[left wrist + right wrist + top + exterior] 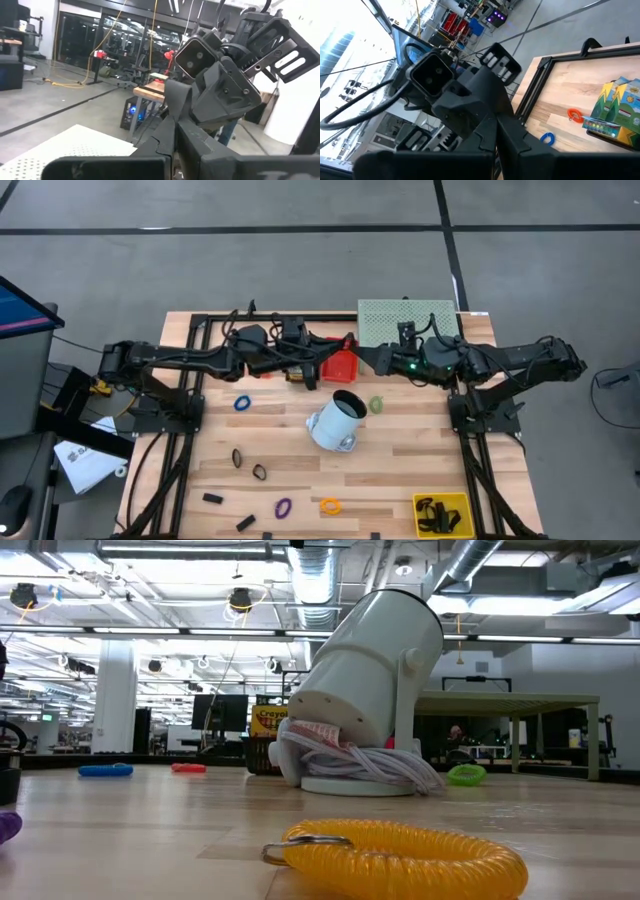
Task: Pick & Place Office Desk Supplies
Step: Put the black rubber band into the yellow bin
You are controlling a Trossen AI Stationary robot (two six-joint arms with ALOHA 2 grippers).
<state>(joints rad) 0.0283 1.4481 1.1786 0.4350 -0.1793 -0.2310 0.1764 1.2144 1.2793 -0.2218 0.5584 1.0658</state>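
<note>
Next, my right gripper opens, takes the black strap from my left gripper and carries it to the yellow bin (443, 515), because my left gripper is holding the strap far from there.
Both arms are raised over the far middle of the table. My left gripper (328, 363) (172, 150) and my right gripper (366, 358) (495, 147) are both shut and point at each other, tip to tip, above a red bin (343, 367). I see nothing between either pair of fingers. Yellow-green crayon boxes (618, 107) lie beside the red bin. Rubber-band rings lie flat on the wood: blue (242, 403), green (376, 405), purple (283, 507), orange (330, 505) and black (260, 472). Black binder clips (211, 499) lie near the front left. My left gripper's shut fingertips stand right at the right gripper's fingertips (170, 117). Whether the two touch, or whether something thin is between them, I cannot tell. My right gripper likewise meets the left gripper's tips (487, 120) level, from the table's right; nothing held shows.
A white tilted cylinder (335, 420) on a base wound with cord stands mid-table. A yellow bin (441, 512) with black clips sits at the front right. A pale perforated shelf stands on legs at the far right. A yellow coil ring (390, 855) lies nearest the low camera.
</note>
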